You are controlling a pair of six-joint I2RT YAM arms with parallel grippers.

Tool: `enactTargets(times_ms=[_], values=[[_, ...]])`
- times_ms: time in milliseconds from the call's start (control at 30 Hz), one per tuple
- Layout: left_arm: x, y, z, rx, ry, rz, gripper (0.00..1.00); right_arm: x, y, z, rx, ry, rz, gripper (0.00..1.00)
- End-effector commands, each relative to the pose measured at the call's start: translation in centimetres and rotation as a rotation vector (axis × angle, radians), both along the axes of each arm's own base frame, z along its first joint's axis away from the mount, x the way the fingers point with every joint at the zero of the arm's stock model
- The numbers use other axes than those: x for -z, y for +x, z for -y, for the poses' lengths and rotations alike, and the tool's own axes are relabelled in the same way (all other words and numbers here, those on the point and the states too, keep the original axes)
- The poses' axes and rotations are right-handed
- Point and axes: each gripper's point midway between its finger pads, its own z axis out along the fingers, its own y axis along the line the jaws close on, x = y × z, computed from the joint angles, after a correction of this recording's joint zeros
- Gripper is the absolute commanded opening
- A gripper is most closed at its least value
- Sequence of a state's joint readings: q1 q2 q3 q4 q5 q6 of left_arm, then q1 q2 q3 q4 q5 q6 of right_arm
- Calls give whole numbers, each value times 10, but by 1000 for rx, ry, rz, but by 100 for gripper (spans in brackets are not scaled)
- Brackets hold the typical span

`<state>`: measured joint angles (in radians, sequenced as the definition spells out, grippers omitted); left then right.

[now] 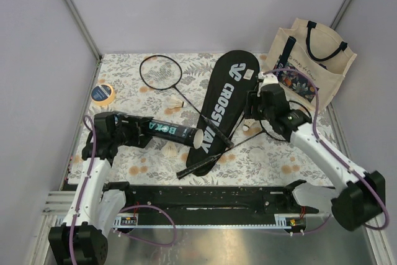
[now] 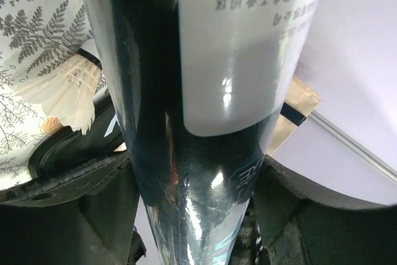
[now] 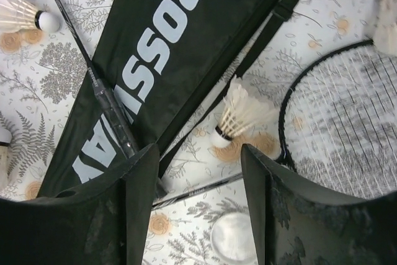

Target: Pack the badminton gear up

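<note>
The white shuttlecock (image 1: 248,125) lies free next to the racket head, under my right gripper's open fingers, so I should go down next until they are around its feathers (image 3: 248,106) and close.
My left gripper (image 1: 138,130) is shut on the black tube with teal lettering (image 1: 170,132), which lies level and points right; up close the tube (image 2: 186,153) fills the space between the fingers (image 2: 80,184). The long black CROSSWAY bag (image 1: 226,100) lies diagonally across mid-table. One racket (image 1: 160,71) rests at the back with its shaft crossing the bag. The other racket (image 1: 201,164) lies in front. My right gripper (image 1: 254,116) (image 3: 198,153) hovers open and empty above a white shuttlecock (image 3: 242,113), between the bag (image 3: 155,60) and a racket head (image 3: 347,110).
A cream tote bag (image 1: 313,60) stands at the back right. The yellow-rimmed tape roll (image 1: 102,93) lies at the far left. More shuttlecocks (image 1: 178,103) (image 1: 170,150) lie loose on the floral cloth. A round whitish disc (image 3: 234,237) lies below the right fingers.
</note>
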<state>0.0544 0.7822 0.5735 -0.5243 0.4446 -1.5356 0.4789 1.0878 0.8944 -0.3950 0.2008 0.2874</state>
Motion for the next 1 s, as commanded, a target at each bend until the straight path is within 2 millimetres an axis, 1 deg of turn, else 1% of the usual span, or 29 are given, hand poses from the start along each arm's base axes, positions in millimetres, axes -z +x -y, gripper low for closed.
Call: enactTargets(times_ms=[0, 33, 67, 100, 167, 300, 367, 500, 600, 700, 867, 900, 967], values=[[-21, -7, 10, 78, -14, 90, 27, 6, 20, -14, -200, -14, -98, 65], [-20, -9, 9, 82, -6, 91, 27, 5, 27, -12, -203, 10, -115, 65], [-20, -11, 10, 87, -4, 90, 27, 11, 34, -11, -208, 26, -147, 66], [-19, -12, 10, 86, -3, 86, 27, 11, 39, -11, -230, 53, -169, 67], [-17, -15, 10, 88, -4, 81, 27, 21, 47, -14, -282, 95, -239, 69], [-16, -18, 11, 92, -12, 82, 27, 44, 55, -9, -321, 115, -368, 70], [-17, -18, 11, 90, -14, 86, 27, 55, 56, -6, -331, 121, -421, 70], [-18, -19, 11, 88, -18, 91, 27, 75, 67, 2, -324, 135, -474, 71], [-18, -19, 11, 85, -14, 91, 27, 88, 72, 2, -336, 194, -522, 72], [-15, -19, 10, 83, -12, 82, 27, 98, 70, 1, -343, 232, -570, 69], [-15, -19, 11, 86, -14, 82, 27, 110, 63, 7, -352, 201, -601, 63], [-16, -19, 11, 88, -14, 85, 27, 111, 62, 7, -355, 202, -608, 60], [-14, -19, 10, 84, -7, 83, 27, 114, 60, 8, -364, 211, -621, 50]])
